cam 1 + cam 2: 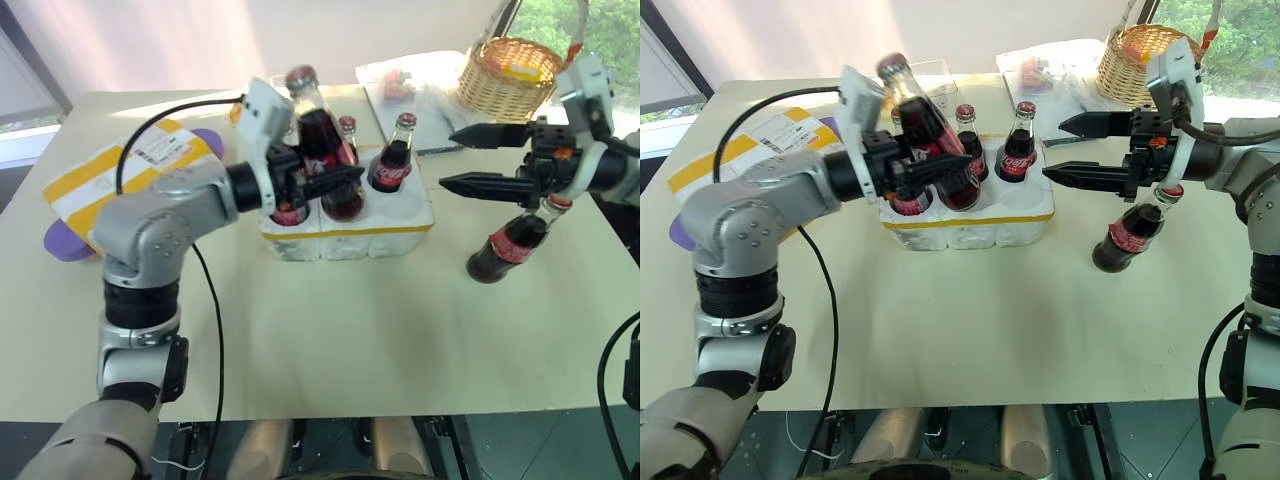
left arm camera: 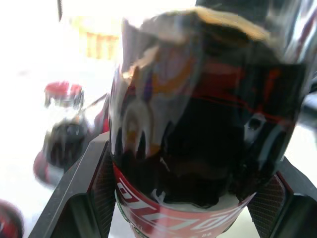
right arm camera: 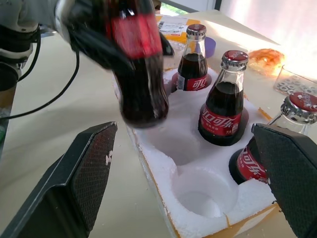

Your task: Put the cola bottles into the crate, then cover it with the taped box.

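The robot's left gripper should turn the cola bottle [image 1: 325,150] upright before it lowers the bottle into the crate's empty front middle hole [image 3: 176,149], because the bottle slants over that hole.
My left gripper [image 1: 340,180] is shut on a cola bottle [image 1: 315,120], gripping its lower body between the pads [image 2: 99,183]. This bottle hangs tilted above the crate [image 1: 350,238], over its front left wells. The crate is a low white foam tray with a yellow band. Four cola bottles stand in its wells: three along the back [image 1: 347,135] and one at the front left, partly hidden behind my left gripper. An empty well [image 3: 203,193] faces my right gripper [image 1: 447,159], which hovers open to the right of the crate. Below it another cola bottle [image 1: 508,245] stands on the table. The taped box [image 1: 120,175] lies at the far left.
A wicker basket [image 1: 510,75] stands at the back right, with a clear plastic bag [image 1: 400,85] beside it. A purple object [image 1: 65,245] pokes out from under the taped box. A black cable [image 1: 210,330] hangs from my left arm across the near table.
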You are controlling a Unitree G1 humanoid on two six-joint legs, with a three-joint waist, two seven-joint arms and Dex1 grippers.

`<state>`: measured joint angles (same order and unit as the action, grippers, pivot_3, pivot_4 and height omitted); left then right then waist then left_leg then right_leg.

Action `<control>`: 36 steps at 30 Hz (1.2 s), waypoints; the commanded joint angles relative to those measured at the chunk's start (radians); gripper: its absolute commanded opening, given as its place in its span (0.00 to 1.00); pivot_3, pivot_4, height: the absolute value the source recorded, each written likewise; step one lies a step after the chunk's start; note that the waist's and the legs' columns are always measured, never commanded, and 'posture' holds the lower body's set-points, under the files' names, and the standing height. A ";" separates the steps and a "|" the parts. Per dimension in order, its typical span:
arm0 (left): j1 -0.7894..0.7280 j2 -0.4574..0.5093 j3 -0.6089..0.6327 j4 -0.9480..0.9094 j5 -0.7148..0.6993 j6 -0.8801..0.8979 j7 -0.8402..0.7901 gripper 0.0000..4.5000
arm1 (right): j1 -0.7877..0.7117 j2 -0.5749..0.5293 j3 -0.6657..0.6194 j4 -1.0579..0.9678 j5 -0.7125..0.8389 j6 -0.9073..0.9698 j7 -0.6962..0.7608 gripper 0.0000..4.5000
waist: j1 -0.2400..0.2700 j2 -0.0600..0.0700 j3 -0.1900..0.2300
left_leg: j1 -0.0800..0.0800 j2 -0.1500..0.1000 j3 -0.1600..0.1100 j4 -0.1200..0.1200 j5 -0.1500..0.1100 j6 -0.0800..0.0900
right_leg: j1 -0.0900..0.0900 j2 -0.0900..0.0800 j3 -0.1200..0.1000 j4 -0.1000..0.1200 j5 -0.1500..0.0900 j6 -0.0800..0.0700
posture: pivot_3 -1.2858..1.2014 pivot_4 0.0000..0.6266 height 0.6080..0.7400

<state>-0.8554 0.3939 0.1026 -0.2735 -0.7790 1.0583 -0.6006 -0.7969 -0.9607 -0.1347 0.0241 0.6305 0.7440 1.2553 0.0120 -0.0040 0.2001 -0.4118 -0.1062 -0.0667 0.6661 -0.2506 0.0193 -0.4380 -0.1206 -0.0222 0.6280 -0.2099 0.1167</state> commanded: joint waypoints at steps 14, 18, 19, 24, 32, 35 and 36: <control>-0.031 -0.101 -0.074 0.030 0.044 -0.044 0.129 0.62 | 0.004 -0.014 -0.042 -0.038 0.021 -0.016 -0.008 1.00 | -0.001 0.000 0.000 | 0.000 0.000 0.000 0.000 0.000 0.000 | 0.001 0.000 0.000 -0.001 0.000 0.000 | 0.52 0.24 1.00; -0.041 -0.076 -0.106 0.050 0.148 -0.048 0.206 0.62 | 0.011 -0.023 -0.044 -0.047 0.025 -0.015 -0.006 1.00 | 0.000 0.000 0.000 | 0.000 0.000 0.000 0.000 -0.001 0.001 | 0.000 0.000 0.000 0.000 0.000 0.000 | 0.52 0.24 1.00; -0.040 -0.071 -0.117 0.046 0.174 -0.067 0.212 0.62 | 0.011 -0.024 -0.044 -0.047 0.025 -0.015 -0.005 1.00 | 0.001 0.000 0.000 | 0.000 0.000 0.000 0.000 -0.001 0.001 | 0.001 0.000 0.000 0.000 0.000 0.000 | 0.52 0.24 1.00; -0.028 -0.119 -0.100 0.037 0.193 -0.081 0.258 0.62 | 0.008 -0.024 -0.042 -0.042 0.025 -0.016 -0.006 1.00 | 0.001 0.000 0.000 | 0.000 0.000 0.000 0.000 0.000 0.000 | 0.001 0.000 0.000 -0.001 0.000 0.000 | 0.52 0.24 1.00; 0.000 -0.118 -0.161 -0.005 0.188 0.022 0.257 0.62 | 0.002 -0.018 -0.031 -0.038 0.021 -0.019 -0.010 1.00 | -0.001 0.000 0.000 | 0.000 0.000 0.000 0.000 0.000 0.001 | 0.000 0.000 0.000 -0.001 0.000 0.000 | 0.52 0.24 1.00; -0.003 -0.106 -0.175 -0.001 0.200 0.039 0.252 0.85 | -0.001 -0.019 -0.029 -0.036 0.019 -0.019 -0.011 1.00 | -0.001 0.000 0.000 | 0.000 0.000 0.000 -0.001 0.000 0.001 | 0.000 0.000 0.000 -0.001 0.000 0.000 | 0.52 0.24 1.00; -0.002 -0.104 -0.177 0.000 0.198 0.045 0.246 0.93 | 0.000 -0.019 -0.030 -0.036 0.019 -0.019 -0.011 1.00 | 0.000 0.000 0.000 | 0.000 0.000 0.000 -0.001 0.000 0.001 | 0.000 0.000 0.000 -0.001 0.000 0.000 | 0.52 0.24 1.00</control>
<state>-0.8395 0.2768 -0.0695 -0.2402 -0.5834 1.0946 -0.3468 -0.7797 -0.9645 -0.1365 0.0034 0.6410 0.7344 1.2438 0.0116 -0.0043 0.2003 -0.4119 -0.1061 -0.0665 0.6654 -0.2509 0.0198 -0.4380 -0.1204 -0.0219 0.6275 -0.2098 0.1168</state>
